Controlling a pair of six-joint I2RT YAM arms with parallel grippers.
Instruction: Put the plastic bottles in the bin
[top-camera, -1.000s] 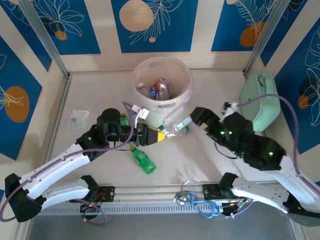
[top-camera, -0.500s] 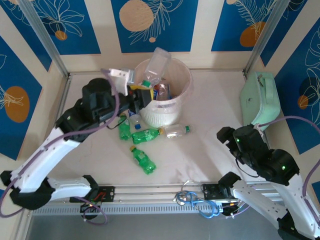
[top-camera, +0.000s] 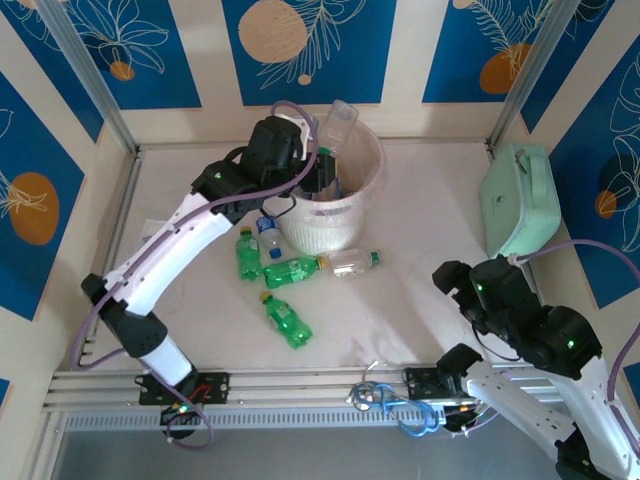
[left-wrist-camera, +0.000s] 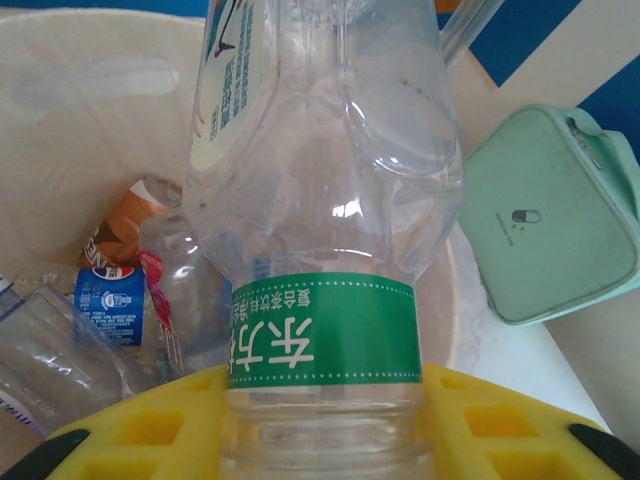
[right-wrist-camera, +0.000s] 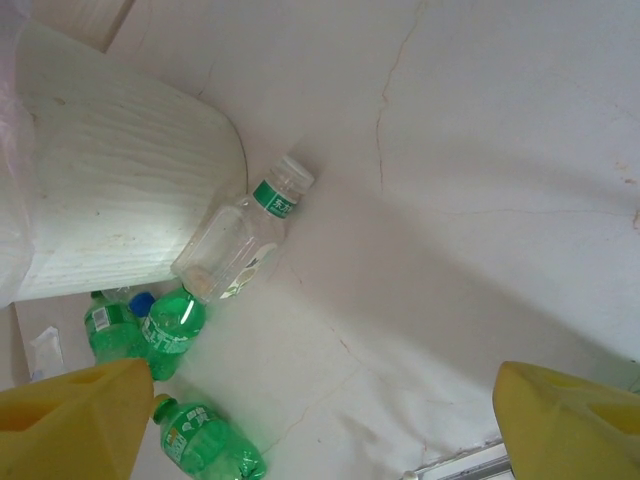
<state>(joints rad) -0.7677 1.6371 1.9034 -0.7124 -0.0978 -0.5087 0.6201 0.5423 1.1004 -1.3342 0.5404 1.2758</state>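
My left gripper is on the side that the neck of the clear bottle (top-camera: 349, 262) beside the bin points away from, so my right gripper should take that neck (top-camera: 373, 258) and hand the bottle over.
My left gripper (top-camera: 322, 160) is shut on the neck of a clear bottle with a green label (top-camera: 340, 122), held tilted over the rim of the pale round bin (top-camera: 375, 165). In the left wrist view the yellow fingers (left-wrist-camera: 130, 430) clamp that bottle (left-wrist-camera: 325, 200) above several bottles lying inside the bin (left-wrist-camera: 60, 120). On the table in front of the bin lie a clear bottle (top-camera: 352, 263), green bottles (top-camera: 290, 270) (top-camera: 248, 255) (top-camera: 287, 322) and a blue-capped one (top-camera: 268, 235). My right gripper (right-wrist-camera: 320, 420) is open and holds nothing, well back from the clear bottle (right-wrist-camera: 240, 240).
A mint-green case (top-camera: 520, 200) leans at the right wall. A small clear plastic bag (top-camera: 150, 230) lies at the left, partly under my left arm. The right arm (top-camera: 520, 320) is folded back at the near right corner.
My left arm has lifted the clear bottle from above the table beside the bin up over its rim. The right arm has pulled back from the bin to the near right.
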